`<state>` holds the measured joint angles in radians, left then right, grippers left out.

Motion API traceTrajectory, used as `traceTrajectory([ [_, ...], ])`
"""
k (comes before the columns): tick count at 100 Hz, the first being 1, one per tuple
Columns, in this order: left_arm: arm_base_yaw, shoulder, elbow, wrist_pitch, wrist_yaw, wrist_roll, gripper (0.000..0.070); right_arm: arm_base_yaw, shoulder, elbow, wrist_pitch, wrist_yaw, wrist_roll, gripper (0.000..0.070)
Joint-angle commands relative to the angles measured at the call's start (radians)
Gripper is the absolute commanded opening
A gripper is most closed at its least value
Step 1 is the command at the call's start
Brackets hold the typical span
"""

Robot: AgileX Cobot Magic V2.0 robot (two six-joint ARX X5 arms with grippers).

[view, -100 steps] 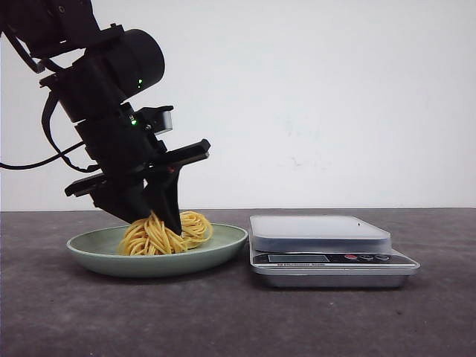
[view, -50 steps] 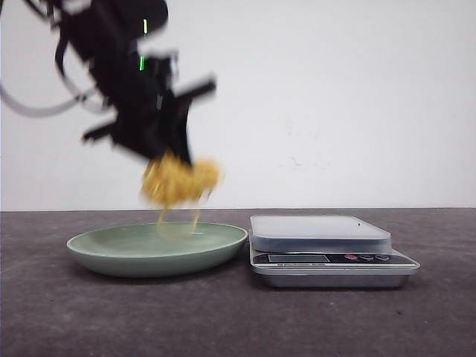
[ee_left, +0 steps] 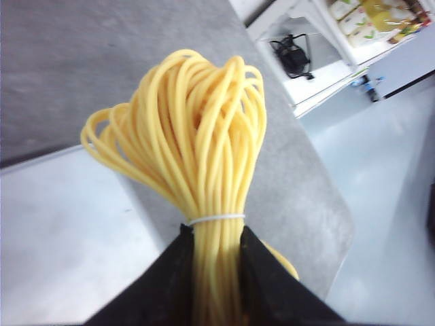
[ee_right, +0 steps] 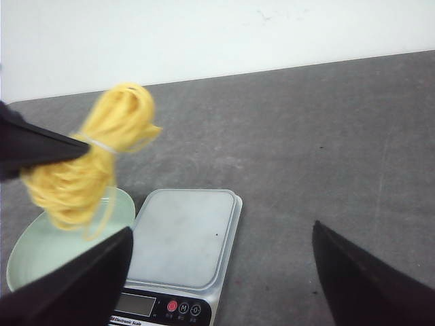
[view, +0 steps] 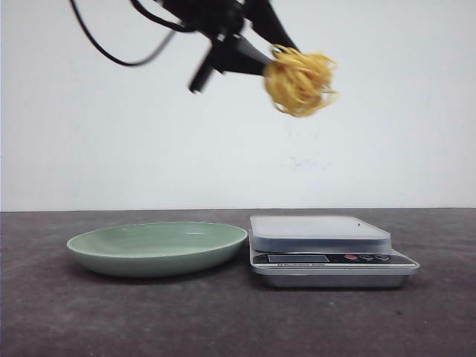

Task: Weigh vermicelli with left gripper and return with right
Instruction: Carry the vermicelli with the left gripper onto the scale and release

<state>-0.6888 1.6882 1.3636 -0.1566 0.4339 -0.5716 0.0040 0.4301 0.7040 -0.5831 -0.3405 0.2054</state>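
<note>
The vermicelli bundle [view: 300, 82] is hanging over the kitchen scale's clear top [view: 320, 227]. My left gripper carries on lowering it and lets go once the pieces of vermicelli rest there.
A yellow vermicelli bundle [view: 300, 79] tied with a white band hangs high in the air above the kitchen scale [view: 320, 225]. My left gripper [view: 269, 68] is shut on it; the wrist view shows both black fingers clamped on the strands [ee_left: 207, 170] just below the band. The green plate [view: 223, 242] left of the scale holds nothing. My right gripper [ee_right: 221, 238] is open and empty, looking down on the scale [ee_right: 183, 234], the plate [ee_right: 27, 251] and the bundle [ee_right: 92, 163]. It is out of the front view.
The scale has a display and small buttons [view: 361, 257] on its front. The dark table top [view: 223, 320] runs to a white wall behind. In the left wrist view the table's edge and a floor with shelving [ee_left: 326, 41] show beyond.
My left gripper lifted the vermicelli off the plate, then carried it up and to the right, over the scale. The plate is now bare.
</note>
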Motion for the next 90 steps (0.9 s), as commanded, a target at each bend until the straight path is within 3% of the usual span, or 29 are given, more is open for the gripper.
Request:
traceTrajectory([
  [1,-0.016,0.053,0.013,0.029,-0.019,-0.055,0.0004,0.001,0.005,0.016,0.007,-0.003,-0.004,0.0533],
  [24,-0.017,0.203,0.013,0.084,-0.026,-0.133,0.0004,0.001,0.005,0.016,0.005,-0.004,-0.004,0.0533],
  [59,-0.008,0.269,0.013,0.068,-0.094,-0.098,0.0007,0.002,0.005,0.016,0.005,-0.011,-0.004,0.0533],
  [64,-0.008,0.269,0.014,0.069,-0.093,-0.087,0.0068,0.001,0.005,0.016,0.005,-0.011,-0.004,0.0533],
  [73,-0.002,0.269,0.014,0.068,-0.093,-0.087,0.0295,0.001,0.005,0.016,0.006,-0.011,-0.004,0.0533],
  [77,0.0,0.269,0.014,0.067,-0.093,-0.087,0.0357,0.001,0.005,0.016,0.005,-0.011,-0.004,0.0533],
  [90,0.005,0.268,0.016,0.076,-0.082,-0.064,0.0364,0.001,0.005,0.016,0.005,-0.011,-0.004,0.0534],
])
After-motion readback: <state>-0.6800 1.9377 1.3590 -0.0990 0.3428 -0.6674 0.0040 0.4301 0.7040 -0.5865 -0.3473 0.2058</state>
